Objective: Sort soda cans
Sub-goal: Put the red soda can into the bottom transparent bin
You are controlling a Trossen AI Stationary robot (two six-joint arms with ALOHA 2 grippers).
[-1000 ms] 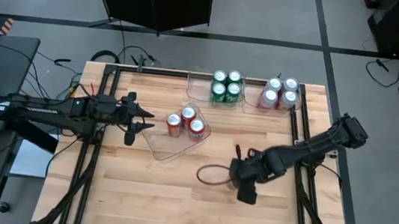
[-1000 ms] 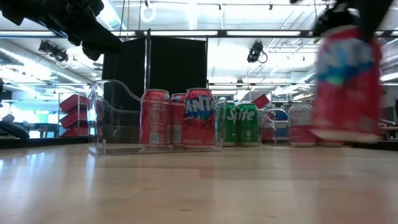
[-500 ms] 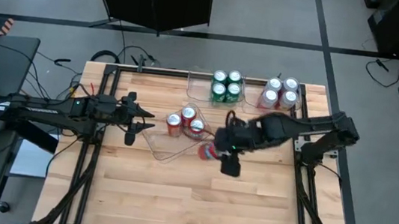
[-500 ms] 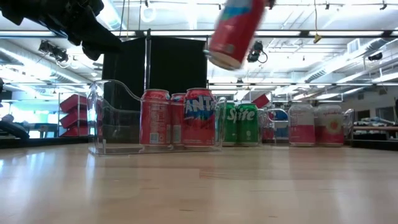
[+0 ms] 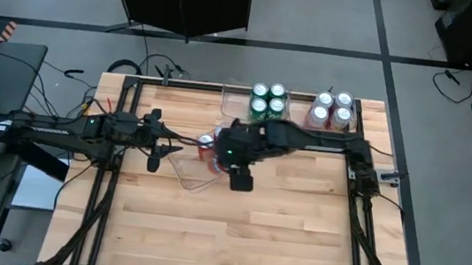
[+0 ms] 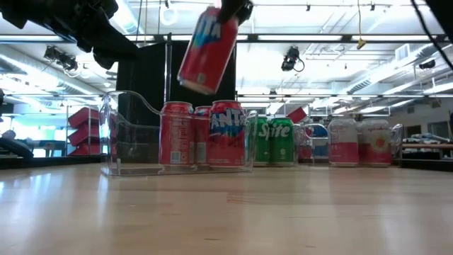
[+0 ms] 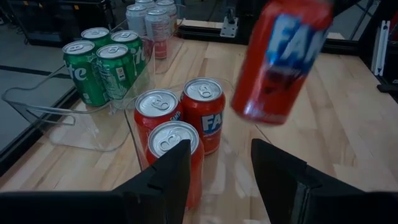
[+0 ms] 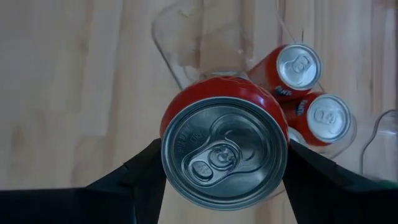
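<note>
My right gripper is lowering the red can, silver top up (image 6: 209, 51), into the open spot (image 7: 222, 160) beside the standing cans. It should keep going down until the can's bottom rests in the bin.
My right gripper (image 5: 230, 152) reaches across the table and is shut on a red soda can (image 6: 207, 49), which is in the air over the clear bin (image 5: 189, 172) left of the table's middle. Three red cans (image 7: 180, 118) stand upright in that bin. Several green cans (image 5: 267, 102) stand in a second bin at the far edge. Beside it, several silver-white cans with red (image 5: 331, 110) stand in a third bin. My left gripper (image 7: 221, 174) waits open at the table's left side, pointing toward the red cans. My right gripper pinches the red can's side wall just below its silver top (image 8: 224, 149), one finger (image 8: 134, 177) on each side. The fingers come from above, pointing down. The can is lifted clear and hangs tilted below them, its bottom (image 6: 196, 83) above the standing red cans.
The clear bin's near part (image 5: 198, 180) holds no cans. Bare wood lies across the table's near half (image 5: 233, 239). Black rails run along the table's left and right edges. Cables and a laptop lie beyond the left edge.
My right gripper has carried the red can from the table's right-middle toward the left and far side, rising from just above the wood to well above the red-can bin. The can now hangs tilted. The left arm has kept still.
</note>
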